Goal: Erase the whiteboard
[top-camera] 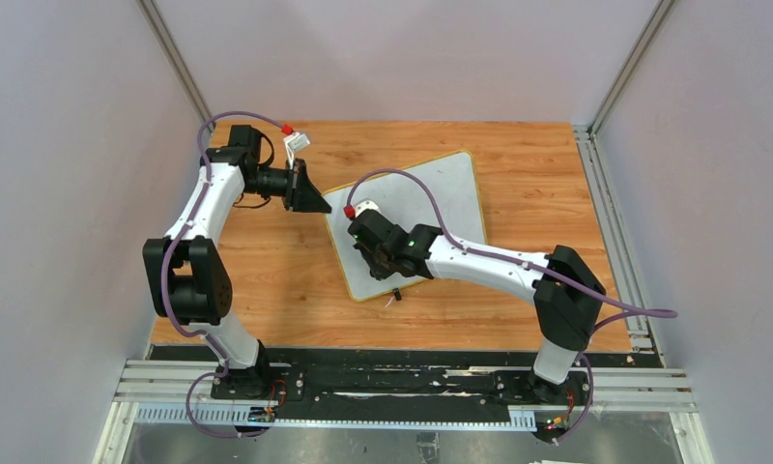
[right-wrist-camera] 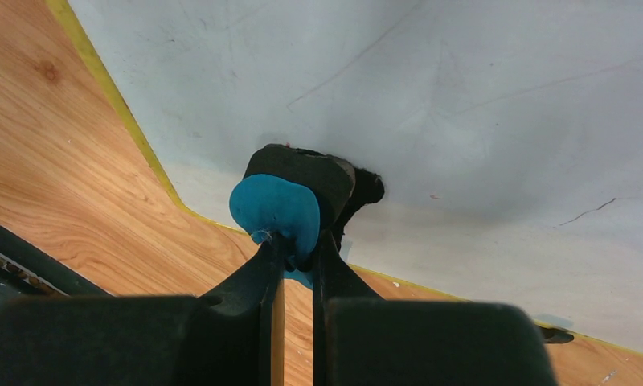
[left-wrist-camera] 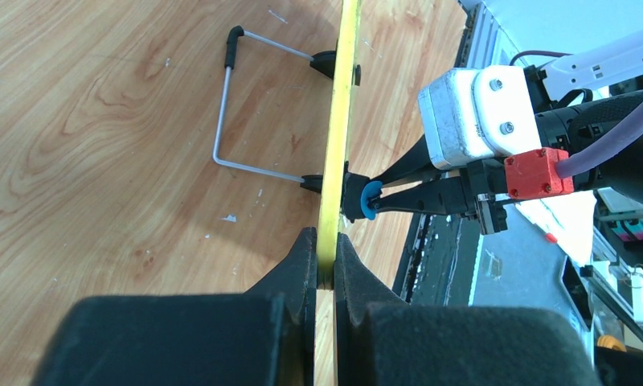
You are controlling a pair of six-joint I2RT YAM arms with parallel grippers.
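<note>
The robot's right gripper needs to sweep the eraser back along the whiteboard's near edge toward the whiteboard's opposite end, because the eraser is close to the whiteboard's near corner (top-camera: 359, 293).
The whiteboard (top-camera: 455, 184) lies slanted on the wooden table, white with a thin yellow rim. My left gripper (top-camera: 323, 205) is shut on its left corner; in the left wrist view the rim (left-wrist-camera: 340, 121) runs edge-on between the closed fingers (left-wrist-camera: 306, 265). My right gripper (top-camera: 371, 259) is over the board's near left part, shut on the small blue and black eraser (right-wrist-camera: 282, 205), which presses on the board's surface (right-wrist-camera: 463, 96) near its yellow edge. The eraser also shows in the left wrist view (left-wrist-camera: 370, 199). Faint thin marks (right-wrist-camera: 587, 213) remain on the board.
A bent wire stand (left-wrist-camera: 222, 121) with black clips sticks out from the board's underside. A metal rail (top-camera: 610, 222) runs along the table's right side, and the black base rail (top-camera: 392, 382) along the front. Grey walls close in the left, back and right.
</note>
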